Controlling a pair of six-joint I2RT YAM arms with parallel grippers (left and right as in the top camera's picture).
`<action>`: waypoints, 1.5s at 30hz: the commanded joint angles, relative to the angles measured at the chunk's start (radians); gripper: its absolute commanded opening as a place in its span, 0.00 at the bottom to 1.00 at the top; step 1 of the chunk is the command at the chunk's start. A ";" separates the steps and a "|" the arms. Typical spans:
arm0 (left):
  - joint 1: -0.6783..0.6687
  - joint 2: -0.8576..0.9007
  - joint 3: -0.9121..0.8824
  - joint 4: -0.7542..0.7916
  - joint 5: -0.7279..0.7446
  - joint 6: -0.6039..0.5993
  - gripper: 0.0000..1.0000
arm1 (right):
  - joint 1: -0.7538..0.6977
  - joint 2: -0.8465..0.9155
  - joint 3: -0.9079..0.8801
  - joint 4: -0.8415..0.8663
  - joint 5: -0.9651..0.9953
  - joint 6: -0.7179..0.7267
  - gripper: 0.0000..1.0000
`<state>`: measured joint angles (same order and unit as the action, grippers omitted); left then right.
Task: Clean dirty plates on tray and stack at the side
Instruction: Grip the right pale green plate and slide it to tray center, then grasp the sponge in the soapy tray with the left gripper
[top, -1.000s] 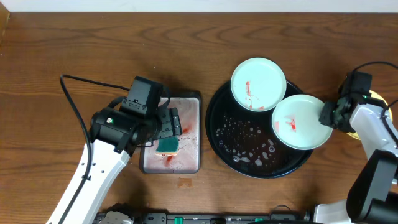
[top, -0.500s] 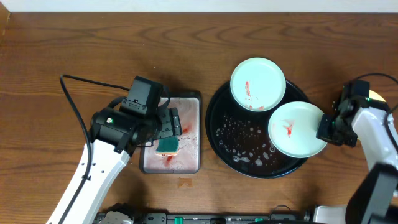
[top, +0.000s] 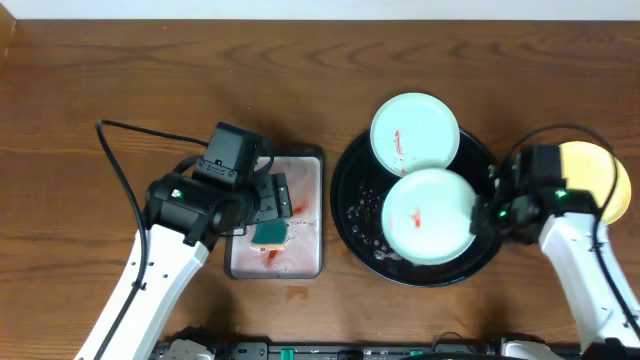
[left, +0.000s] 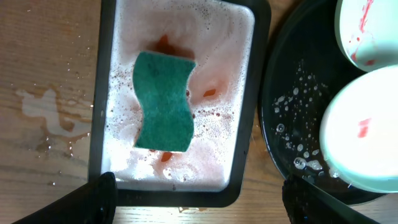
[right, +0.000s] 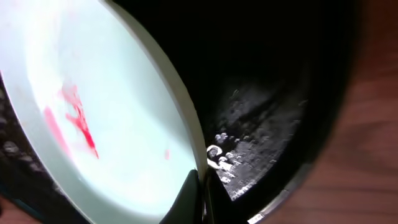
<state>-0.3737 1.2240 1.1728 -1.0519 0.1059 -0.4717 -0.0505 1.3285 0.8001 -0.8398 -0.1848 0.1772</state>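
Note:
A red smear (top: 416, 217) shows on the plate in the robot's right gripper, so the robot should set the plate down on the black tray and let go of it, then fetch the green sponge (top: 270, 233) with the left gripper to scrub the smear.
The black tray (top: 352, 170) sits right of centre. A mint-white plate with red smears (top: 415, 133) rests on its far rim. My right gripper (top: 487, 212) is shut on the right rim of a second mint-white plate (top: 428, 215) with a red smear, holding it over the tray's middle; the right wrist view shows the fingers (right: 198, 194) pinching that rim (right: 180, 118). A pale yellow plate (top: 592, 178) lies on the wooden tabletop (top: 130, 70) at the right. My left gripper (left: 199, 202) is open above the green sponge (left: 163, 101).
A small silver pan (top: 305, 262) of pinkish soapy water holds the green sponge (top: 268, 233), left of the tray. A black cable (top: 120, 150) loops left of the left arm. Water drops lie on the wood left of the pan (left: 46, 115).
My right gripper has carried the smeared mint-white plate leftward from the tray's right edge to over its middle, uncovering the yellow plate. The left arm has not moved.

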 joint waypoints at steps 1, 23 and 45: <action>0.004 -0.001 0.005 -0.006 0.003 0.004 0.85 | 0.038 0.006 -0.095 0.083 -0.031 0.090 0.01; 0.004 0.096 -0.118 0.051 -0.058 0.008 0.73 | 0.098 -0.010 0.212 -0.125 -0.196 -0.193 0.34; 0.004 0.418 -0.230 0.271 0.042 -0.010 0.17 | 0.098 -0.009 0.212 -0.173 -0.246 -0.193 0.33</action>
<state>-0.3717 1.6615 0.9058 -0.7490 0.1314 -0.4721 0.0315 1.3300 1.0012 -1.0126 -0.4129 0.0021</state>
